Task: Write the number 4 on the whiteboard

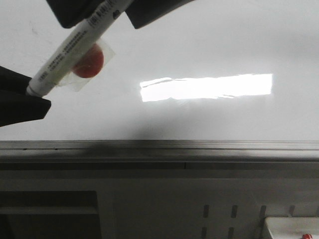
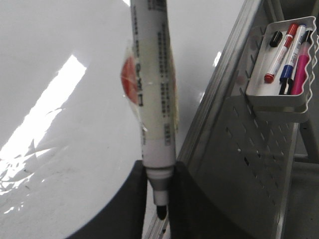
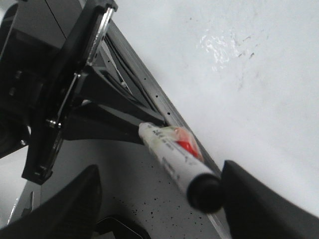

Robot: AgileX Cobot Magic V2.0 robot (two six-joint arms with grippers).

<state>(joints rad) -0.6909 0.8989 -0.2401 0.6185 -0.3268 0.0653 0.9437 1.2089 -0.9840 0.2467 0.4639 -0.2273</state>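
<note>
My right gripper should take the black rear end (image 3: 205,193), since my left gripper holds the marker by its nib end (image 1: 37,87), and write once my left gripper backs away.
The whiteboard (image 1: 209,40) is glossy white with a bright glare strip and a grey rail (image 1: 199,145) along its lower edge. No number 4 shows on it, only faint specks. A white marker (image 1: 70,47) with a red sticker (image 1: 89,62) taped to it lies slanted in front of the board. My left gripper (image 1: 30,92) is shut on the marker's nib end, and the bare black nib shows between its fingers in the left wrist view (image 2: 160,172). My right gripper (image 1: 107,12) is open with its fingers either side of the marker's black rear end (image 3: 204,191).
A white tray (image 2: 281,64) of several coloured markers hangs on a grey perforated panel (image 1: 149,209) below the board. It shows at the lower right of the front view (image 1: 291,226). The left arm's black body (image 3: 55,89) is close to the right gripper.
</note>
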